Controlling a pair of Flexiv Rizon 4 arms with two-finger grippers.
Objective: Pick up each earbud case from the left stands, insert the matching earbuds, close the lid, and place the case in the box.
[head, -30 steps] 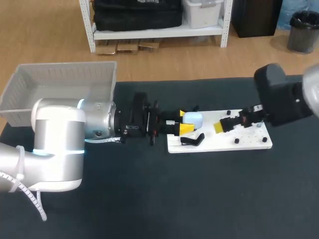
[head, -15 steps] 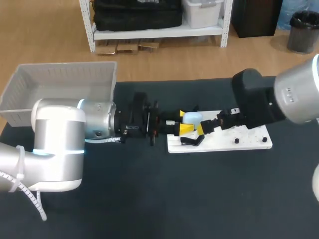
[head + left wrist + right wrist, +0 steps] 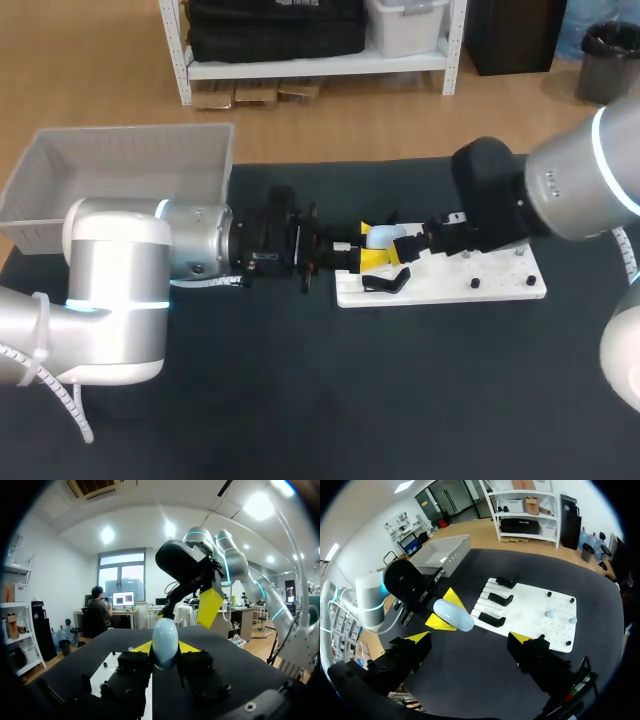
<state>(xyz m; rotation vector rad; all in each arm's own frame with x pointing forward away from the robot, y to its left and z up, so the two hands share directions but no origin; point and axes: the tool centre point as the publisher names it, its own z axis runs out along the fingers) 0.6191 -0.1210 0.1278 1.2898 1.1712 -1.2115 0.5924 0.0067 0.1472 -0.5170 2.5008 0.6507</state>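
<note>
Both earbuds [image 3: 549, 613] are still standing on the white board, so I should find empty hollows inside the pale blue earbud case [image 3: 385, 237] when I open it.
A pale blue earbud case [image 3: 386, 237] is held above the left end of the white board [image 3: 500, 285], with my left gripper [image 3: 370, 246] shut on it. In the left wrist view the case [image 3: 165, 636] stands upright between the two yellow tips, lid closed. My right gripper [image 3: 408, 249] is right beside the case, open. In the right wrist view the case [image 3: 453, 615] lies just ahead of its wide-spread fingers [image 3: 418, 638]. Two small pale earbuds [image 3: 550, 614] rest on the board's far part.
Three black stands [image 3: 500, 600] sit along the board's left end, one of them [image 3: 386, 282] under the grippers. Small black pegs [image 3: 475, 283] dot the board. A grey box [image 3: 120, 170] stands at the table's back left corner.
My right arm has swung left across the board until its open gripper is right at the case. The left arm and the case have stayed still.
</note>
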